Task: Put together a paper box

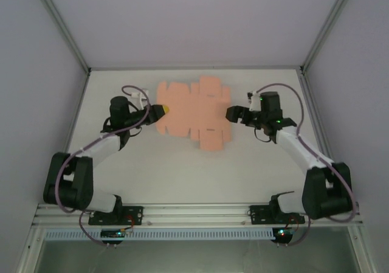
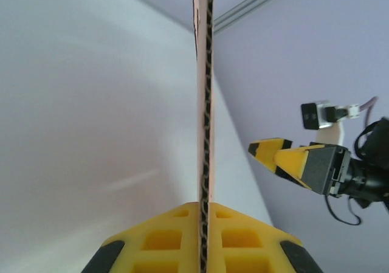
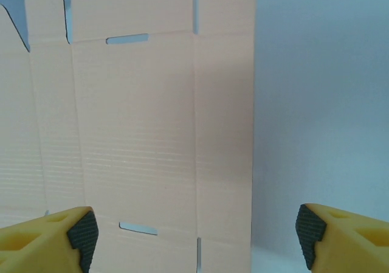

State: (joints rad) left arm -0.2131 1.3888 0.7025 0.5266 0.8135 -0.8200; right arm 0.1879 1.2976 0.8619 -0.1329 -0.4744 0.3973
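Note:
Crease lines (image 3: 195, 121) connect the panels, so I expect the sheet (image 1: 193, 113) to swing around in one piece and bend along those lines when the robot lifts and turns the sheet's edge.
The paper box (image 1: 193, 112) is a flat salmon-pink die-cut sheet with tabs and slots, held up above the middle back of the white table. My left gripper (image 1: 163, 109) is shut on the sheet's left edge. In the left wrist view the card (image 2: 204, 133) runs edge-on out of the closed yellow fingers (image 2: 164, 242). My right gripper (image 1: 233, 113) is at the sheet's right edge, with its jaws wide open. From the right wrist, the sheet (image 3: 140, 127) and its right edge lie ahead between the two spread fingertips (image 3: 82, 236). The right gripper (image 2: 270, 154) also appears in the left wrist view.
The white table (image 1: 182, 169) is enclosed by grey walls, with metal frame posts (image 1: 61, 27) at the back corners. An aluminium rail (image 1: 194, 212) carrying both arm bases runs along the near edge. Bare table lies in front of the sheet.

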